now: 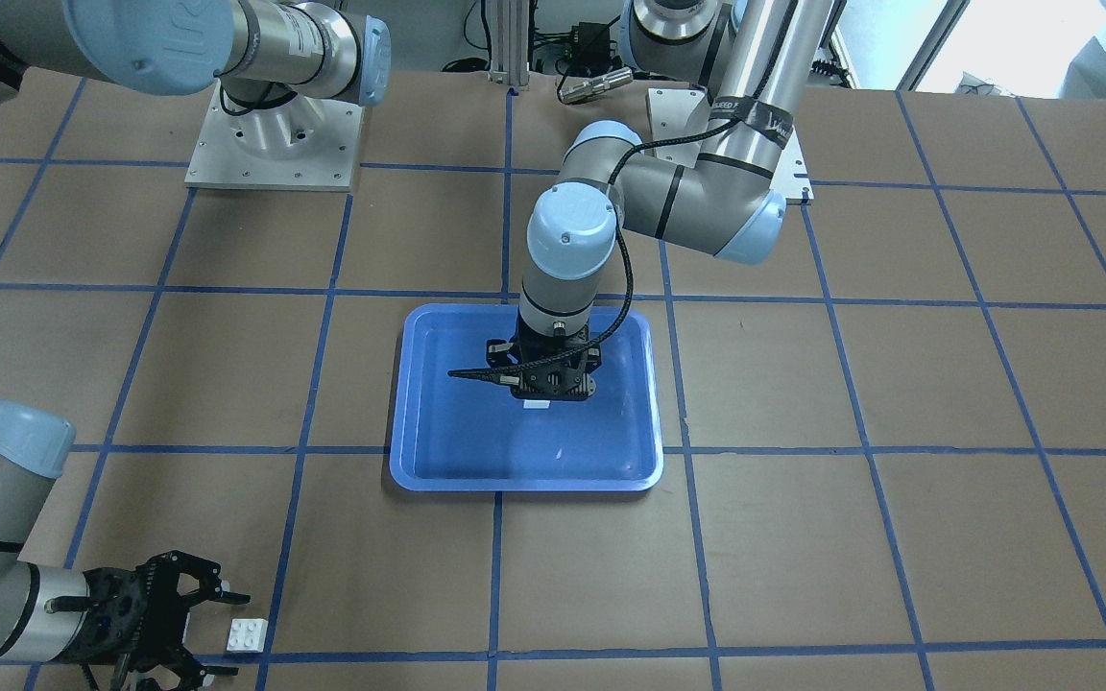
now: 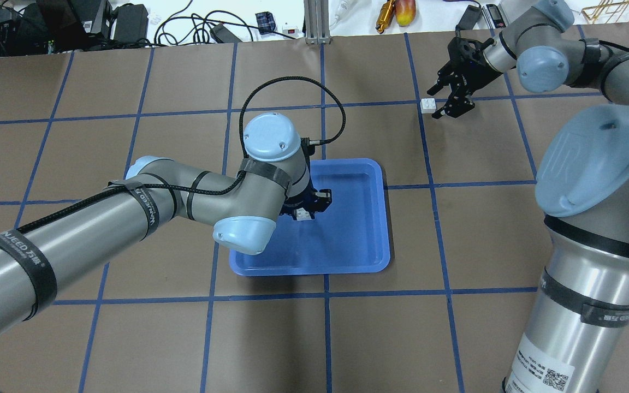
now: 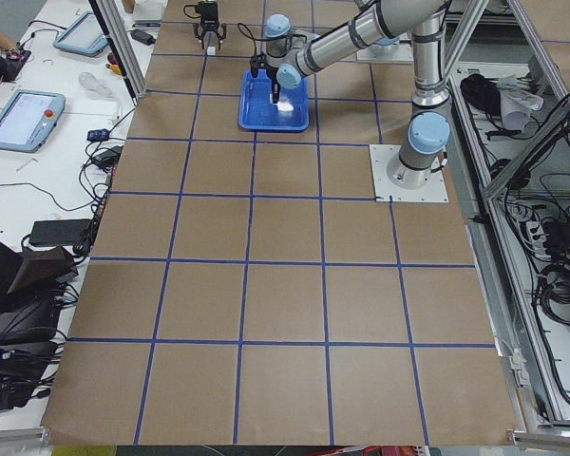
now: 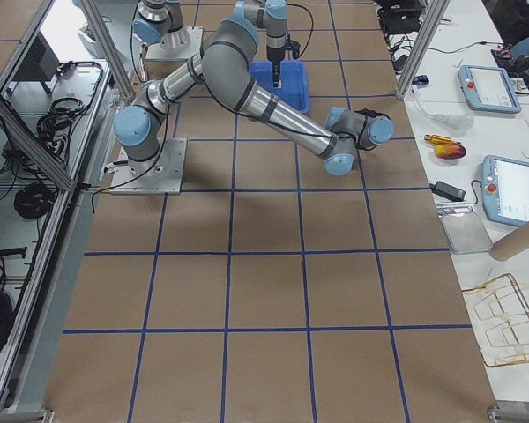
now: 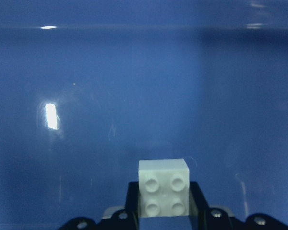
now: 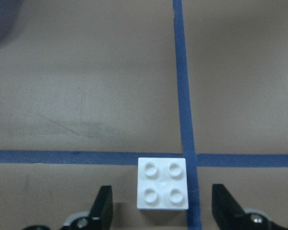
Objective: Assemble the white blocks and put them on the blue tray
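A finger of my left gripper covers the white block's side (image 5: pixel 186 189) that the other block must meet, so next I open and brace only the opposite side (image 5: pixel 141 189).
The blue tray (image 2: pixel 358 240) lies mid-table, also in the front view (image 1: pixel 457 461). My left gripper (image 2: pixel 310 209) points down into it and is shut on a white block (image 2: pixel 303 214). In the left wrist view the studded block (image 5: pixel 163 187) sits between the fingertips (image 5: pixel 132 201), low over the tray floor; I cannot tell whether it touches. The second white block (image 2: pixel 428 105) lies on the brown table at the far right by a blue tape line. My right gripper (image 2: pixel 435 102) is open with the block (image 6: pixel 162 190) between its spread fingers (image 6: pixel 103 211), apart from both.
Blue tape lines (image 2: pixel 325 338) divide the brown table into squares. Cables and small tools (image 2: pixel 396 13) lie beyond the far edge. The arms' base plates (image 1: pixel 275 144) stand at the robot's side. The left arm's cable (image 2: pixel 292 82) loops above the tray.
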